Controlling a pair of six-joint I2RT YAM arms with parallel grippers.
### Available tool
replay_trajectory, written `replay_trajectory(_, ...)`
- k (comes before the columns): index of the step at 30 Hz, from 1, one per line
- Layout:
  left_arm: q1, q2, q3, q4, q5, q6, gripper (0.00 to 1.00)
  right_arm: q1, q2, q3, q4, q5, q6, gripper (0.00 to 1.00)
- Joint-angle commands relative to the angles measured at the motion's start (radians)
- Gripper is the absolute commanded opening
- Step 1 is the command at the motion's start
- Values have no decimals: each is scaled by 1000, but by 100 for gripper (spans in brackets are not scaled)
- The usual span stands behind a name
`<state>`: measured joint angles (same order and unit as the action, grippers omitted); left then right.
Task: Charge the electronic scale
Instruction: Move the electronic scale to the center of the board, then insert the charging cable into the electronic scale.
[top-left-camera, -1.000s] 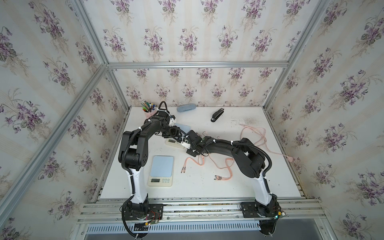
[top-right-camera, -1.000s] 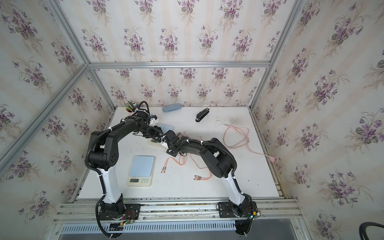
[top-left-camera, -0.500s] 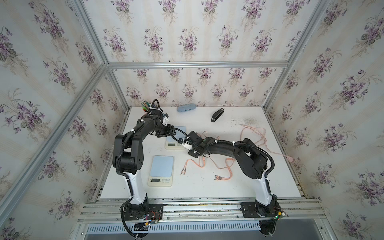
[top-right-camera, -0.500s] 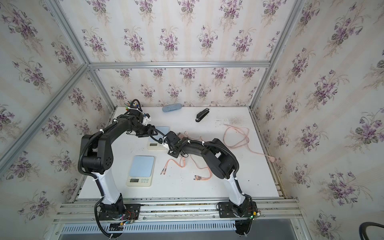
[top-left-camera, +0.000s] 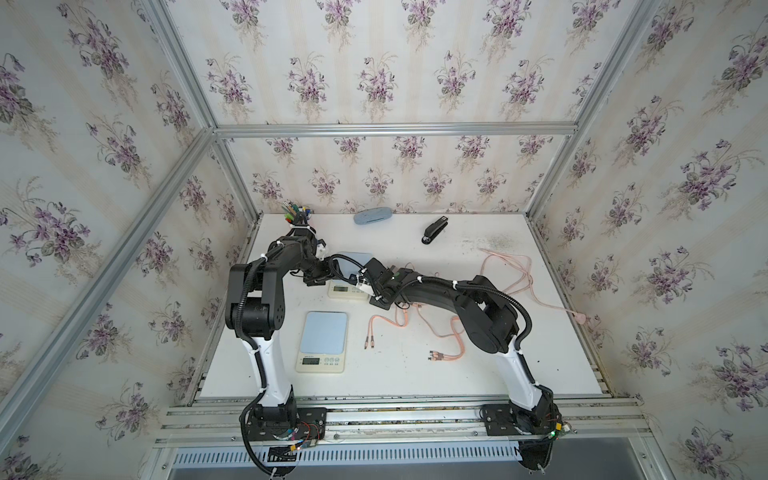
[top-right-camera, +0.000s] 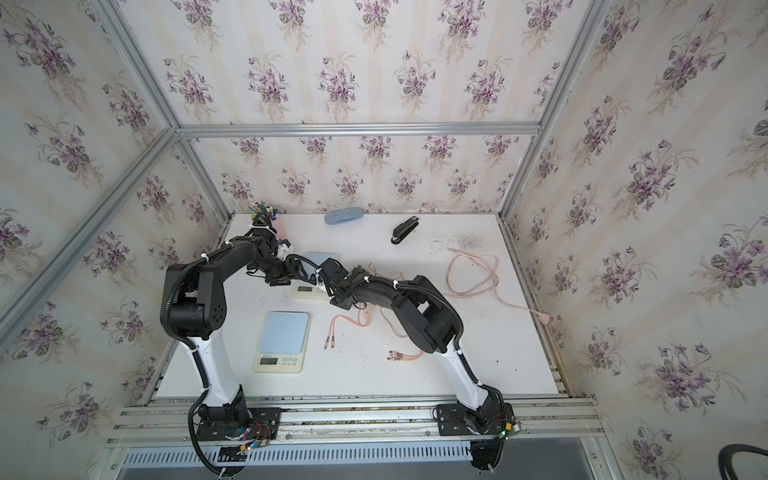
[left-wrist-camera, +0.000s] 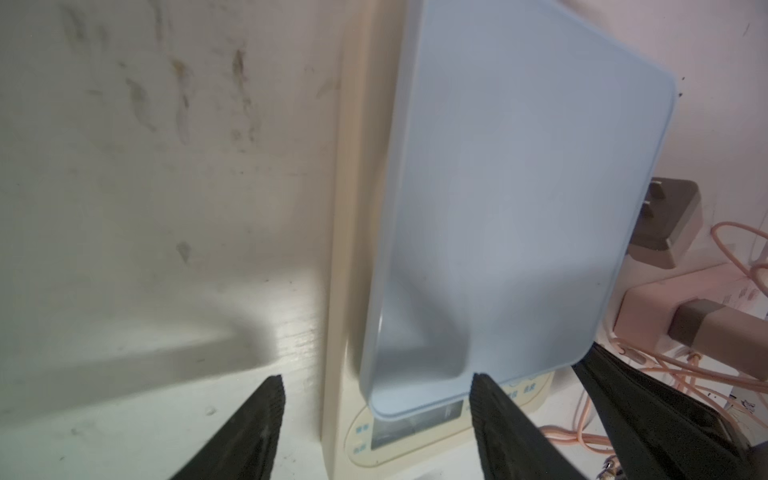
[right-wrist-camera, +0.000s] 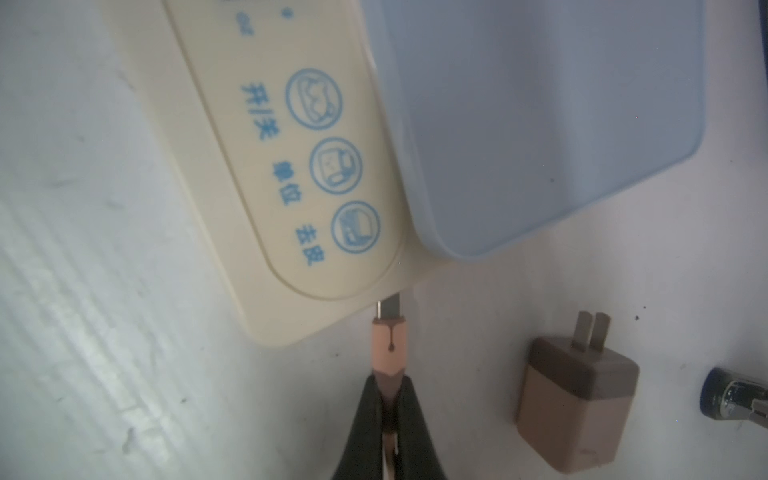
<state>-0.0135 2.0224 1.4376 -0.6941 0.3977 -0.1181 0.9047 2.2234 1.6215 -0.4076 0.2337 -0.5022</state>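
The plug sits shallow (right-wrist-camera: 389, 306) in the side of the scale, so next my left gripper steadies the cream edge (left-wrist-camera: 337, 412) by the display while my right gripper pushes the plug in.
The electronic scale (top-left-camera: 345, 289), cream with a pale blue platform (left-wrist-camera: 511, 199), lies mid-table between both arms. My left gripper (left-wrist-camera: 376, 384) is open and hovers at the scale's display end, one finger beside the cream edge and one over the platform. It shows at the scale's left side in a top view (top-left-camera: 318, 276). My right gripper (right-wrist-camera: 388, 390) is shut on the pink cable's plug (right-wrist-camera: 390, 345). The plug's metal tip (right-wrist-camera: 389, 305) meets the scale's side by the button panel (right-wrist-camera: 316, 166).
A brown charger brick (right-wrist-camera: 577, 399) lies beside the plug, next to a pink power strip (left-wrist-camera: 665, 307). A second scale (top-left-camera: 322, 340) sits nearer the front. Loose pink cables (top-left-camera: 511, 270) lie to the right and in front; a black stapler (top-left-camera: 435, 229), a blue case (top-left-camera: 372, 216) and a pen cup (top-left-camera: 298, 212) lie behind.
My left arm has swung leftward and its gripper has shifted to the scale's left side. The right arm has moved the plug a little leftward.
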Motion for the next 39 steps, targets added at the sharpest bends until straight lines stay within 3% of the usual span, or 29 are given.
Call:
replay_trajectory(1,1,-24,-25,-16,42,14,72,13,-25,-28,-39,-77,-29,0)
replay_trajectory(7,0,-72,-85,-16,47,33,72,31,-71,-80,2,-114,-18,0)
replay_trajectory(16,22,-89,-56,-18,36,33,72,-2,-96,-129,46,-53,60,0)
replay_trajectory(27,50,-27,-20,-22,67,35,71,-12,-21,-43,-14,-98,-8,0)
replay_trajectory(39,58,3,-39,-24,72,52,70,-13,-29,-47,43,-125,-21,0)
